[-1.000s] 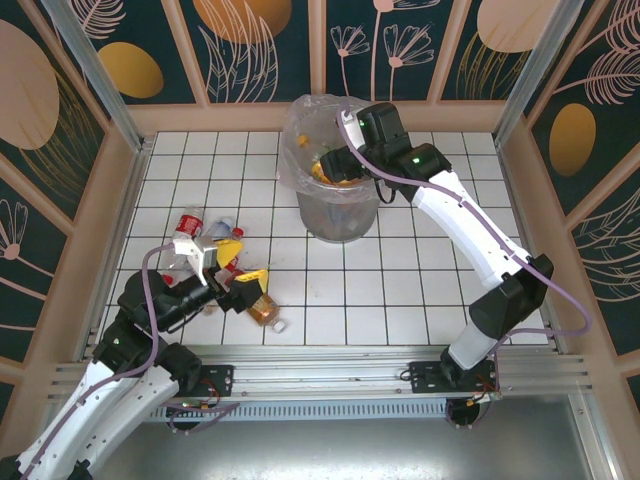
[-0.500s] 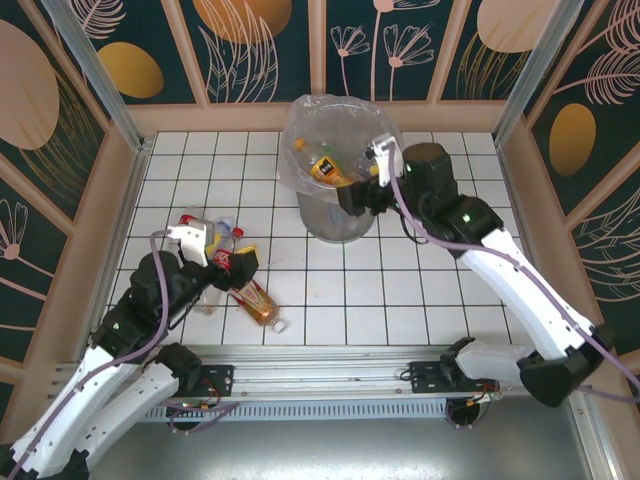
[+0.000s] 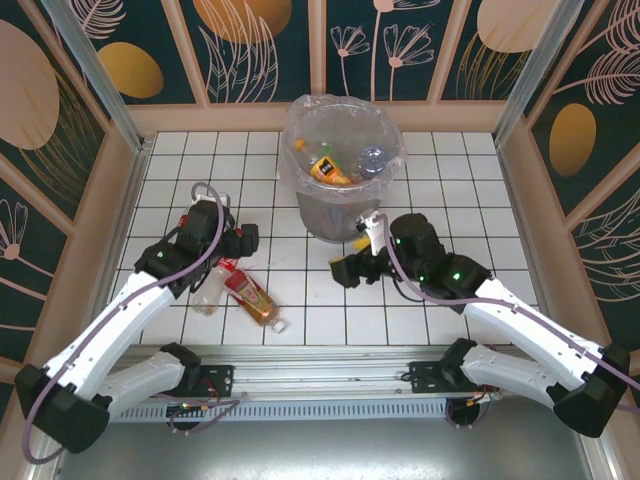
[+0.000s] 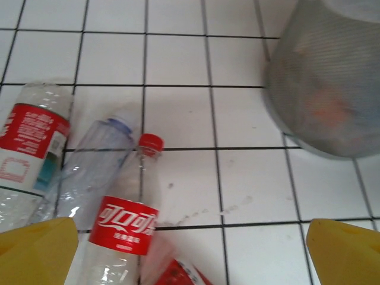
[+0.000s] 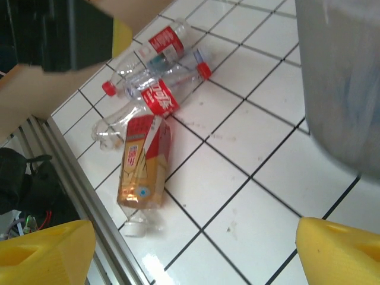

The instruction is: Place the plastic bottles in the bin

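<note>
I should grip the clear white-capped bottle [image 4: 89, 163] below its cap [image 4: 110, 138] with my left gripper and hand it over, because it lies far from my right gripper.
Several plastic bottles lie on the white tiles at the left: a brown tea bottle [image 3: 252, 299] [image 5: 144, 171] with a white cap, a red-labelled cola bottle [image 4: 126, 225] [image 5: 159, 98], a clear white-capped one [image 4: 100, 161] and another red-labelled one [image 4: 31, 141]. The grey bin [image 3: 338, 205] [image 4: 328, 89] [image 5: 344, 77] holds an orange-labelled bottle [image 3: 330, 170] and a clear one [image 3: 372, 158]. My left gripper [image 3: 243, 240] [image 4: 190, 261] hangs open above the pile, holding nothing. My right gripper [image 3: 346, 272] [image 5: 190, 255] is open and empty over bare tiles just in front of the bin.
Wooden walls [image 3: 95, 230] fence the tiled floor on three sides. An aluminium rail [image 3: 330, 360] [image 5: 77, 196] runs along the near edge, close to the tea bottle. The left arm [image 5: 65, 29] shows at the top left of the right wrist view.
My right gripper drew back from the bin's rim and came down in front of the bin, opening wider. My left arm reached forward over the pile of bottles.
</note>
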Controlling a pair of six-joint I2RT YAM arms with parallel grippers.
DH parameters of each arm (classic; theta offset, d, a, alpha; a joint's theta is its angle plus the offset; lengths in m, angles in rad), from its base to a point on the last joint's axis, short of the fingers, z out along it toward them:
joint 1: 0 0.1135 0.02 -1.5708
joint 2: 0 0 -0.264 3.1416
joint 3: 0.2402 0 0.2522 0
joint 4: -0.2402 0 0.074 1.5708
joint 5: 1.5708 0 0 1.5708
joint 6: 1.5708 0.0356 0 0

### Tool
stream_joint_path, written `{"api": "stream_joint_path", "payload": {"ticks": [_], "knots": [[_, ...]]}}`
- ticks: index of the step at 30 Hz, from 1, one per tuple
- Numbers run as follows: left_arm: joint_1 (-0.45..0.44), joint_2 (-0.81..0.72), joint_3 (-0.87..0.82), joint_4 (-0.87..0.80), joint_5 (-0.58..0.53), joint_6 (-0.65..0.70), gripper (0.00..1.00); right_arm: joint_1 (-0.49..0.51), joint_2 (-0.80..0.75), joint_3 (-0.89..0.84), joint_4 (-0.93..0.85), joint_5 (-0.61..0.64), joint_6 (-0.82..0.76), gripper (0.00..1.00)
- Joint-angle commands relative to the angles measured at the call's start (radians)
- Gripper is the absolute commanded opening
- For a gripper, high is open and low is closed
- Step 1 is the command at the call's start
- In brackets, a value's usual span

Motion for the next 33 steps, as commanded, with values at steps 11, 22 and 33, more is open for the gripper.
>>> {"api": "stream_joint_path", "payload": {"ticks": [11, 22, 33], "knots": [[0.218, 0.272, 0.103, -0.055, 0.033, 0.155, 0.92, 0.028, -0.118, -0.103, 0.110, -0.011, 0.092, 0.88], [0.268, 0.486, 0.170, -0.033, 0.015, 0.209, 0.83, 0.027, -0.153, -0.123, 0.100, 0.010, 0.111, 0.88], [0.275, 0.662, 0.229, -0.018, -0.028, 0.232, 0.81, 0.030, -0.185, -0.144, 0.081, 0.023, 0.123, 0.88]]}}
